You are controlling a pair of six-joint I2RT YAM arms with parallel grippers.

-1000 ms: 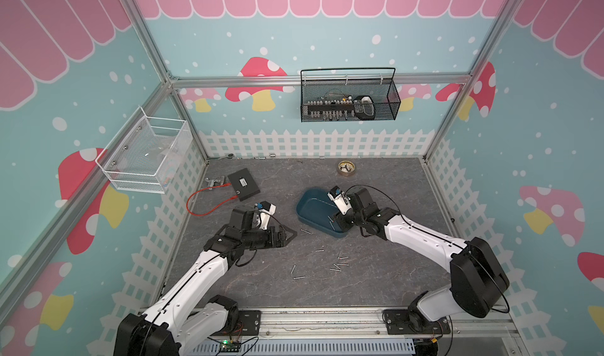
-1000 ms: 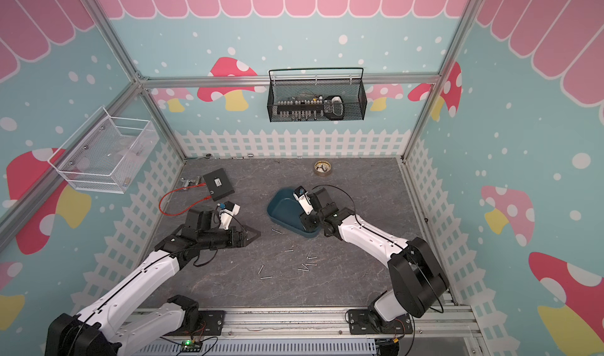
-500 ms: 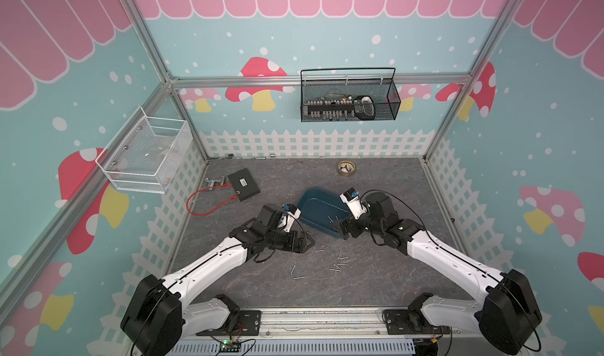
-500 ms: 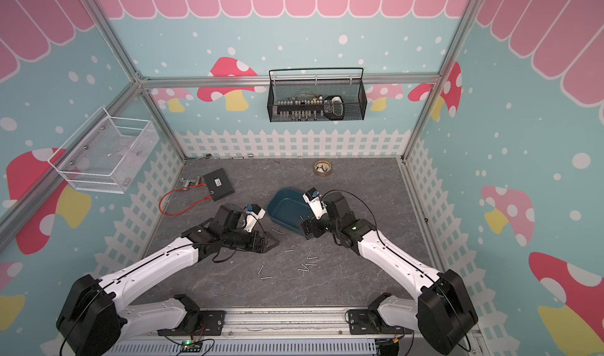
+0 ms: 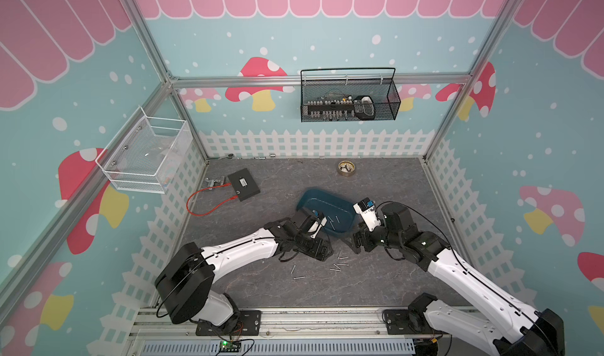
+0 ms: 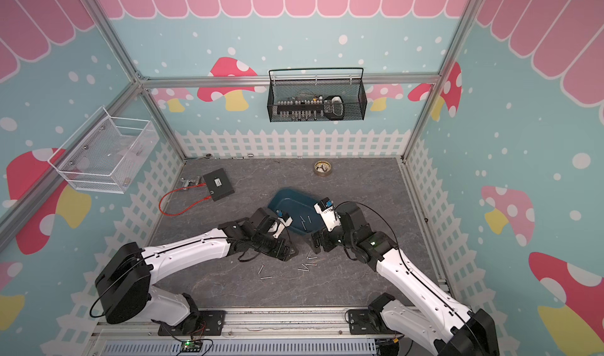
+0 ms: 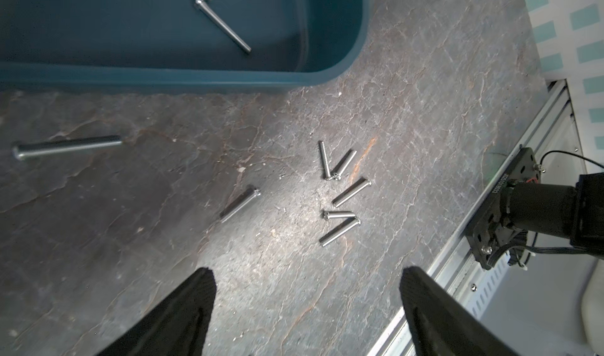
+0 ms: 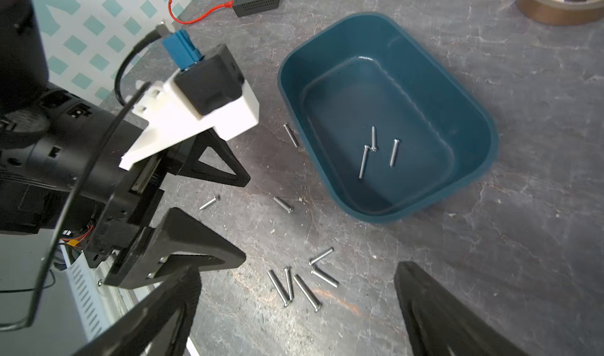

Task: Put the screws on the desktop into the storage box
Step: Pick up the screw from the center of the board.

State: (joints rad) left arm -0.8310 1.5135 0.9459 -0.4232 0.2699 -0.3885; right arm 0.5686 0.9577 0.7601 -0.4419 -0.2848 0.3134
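Observation:
The robot's grippers are crowding each other at the storage box's front (image 5: 340, 234), so next the right gripper moves back while the left gripper picks up the lone screw (image 8: 283, 204) ahead.
The dark teal storage box (image 5: 327, 207) (image 6: 294, 204) lies mid-desktop with three screws (image 8: 376, 151) inside. Several more screws (image 5: 340, 262) (image 6: 309, 262) lie loose on the grey desktop (image 5: 376, 282) just in front of it, with two (image 5: 298, 272) further left. My left gripper (image 5: 322, 251) (image 7: 305, 285) hangs open, low over the desktop at the box's front wall (image 7: 163, 76), with the cluster of screws (image 7: 343, 191) ahead of its empty fingertips. My right gripper (image 5: 356, 244) (image 8: 298, 272) is open over the same cluster (image 8: 300, 282), facing the left gripper (image 8: 243, 220).
A black flat box (image 5: 243, 184) with a red cable (image 5: 202, 207) sits at the back left. A tape roll (image 5: 346, 168) lies at the back. A black mesh basket (image 5: 349, 102) hangs on the back wall. The metal rail (image 7: 457, 256) runs along the front edge.
My left arm has swung right, from left of the box to its front wall. My right gripper has left the box and risen in front of it, jaws wider.

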